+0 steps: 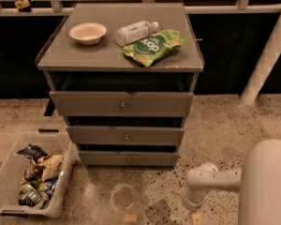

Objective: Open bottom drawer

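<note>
My gripper is pointing down at the floor (194, 220) beside the bottom drawer. Next, I move back and turn its fingers toward the bottom drawer's knob (130, 159) before I pull.
The grey cabinet (117, 60) has three drawer fronts stacked one above another. The bottom drawer (103, 159) is the slimmest panel, just above the floor, with a small round metal knob (129, 160) at its centre. A dark gap runs above it, and its front sits about in line with the middle drawer (98, 136). My gripper (195, 216) hangs at the lower edge of the camera view, pointing down at the floor. It is to the right of the bottom drawer and nearer the camera, touching nothing. Its white wrist (196, 196) is above it.
A cream bowl (87, 32), a lying bottle (136, 31) and a green snack bag (152, 46) rest on the cabinet top. A clear bin (4, 177) of snack packets stands on the floor at left. A white pillar (267, 55) rises at right. My arm's white body (267, 186) fills the lower right corner.
</note>
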